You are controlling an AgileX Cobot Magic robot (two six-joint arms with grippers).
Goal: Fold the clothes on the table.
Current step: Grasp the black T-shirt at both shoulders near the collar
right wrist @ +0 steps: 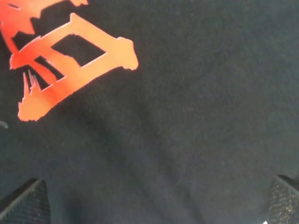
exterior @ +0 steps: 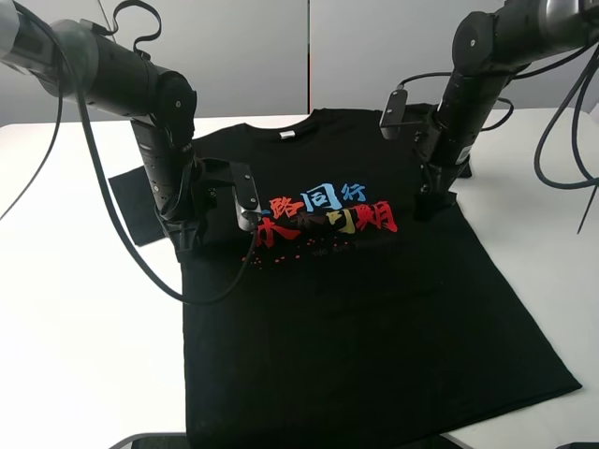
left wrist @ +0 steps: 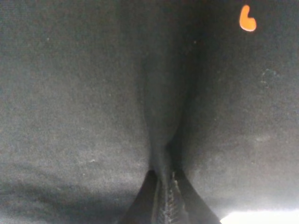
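Note:
The black T-shirt's loose lower body (exterior: pixel 360 341) will fold under when I lift the T-shirt at both ends of the printed text (exterior: pixel 328 219), because my grippers are there.
A black T-shirt (exterior: pixel 356 318) with a red and blue printed text (exterior: pixel 328 215) lies flat, front up, on the white table (exterior: pixel 75 355). My left gripper (exterior: pixel 190 238) is down at the shirt's left side below the sleeve (exterior: pixel 136 201). In the left wrist view it (left wrist: pixel 164 200) is shut on a pinched ridge of black fabric (left wrist: pixel 161 116). My right gripper (exterior: pixel 432 201) is down on the shirt's right chest beside the print. In the right wrist view it (right wrist: pixel 154 205) is open, its fingers (right wrist: pixel 23 205) spread wide over flat fabric (right wrist: pixel 187 116).
Cables hang from both arms over the table's back corners (exterior: pixel 562 178). A dark object (exterior: pixel 159 441) shows at the front edge below the shirt's hem. Bare white table lies left and right of the shirt.

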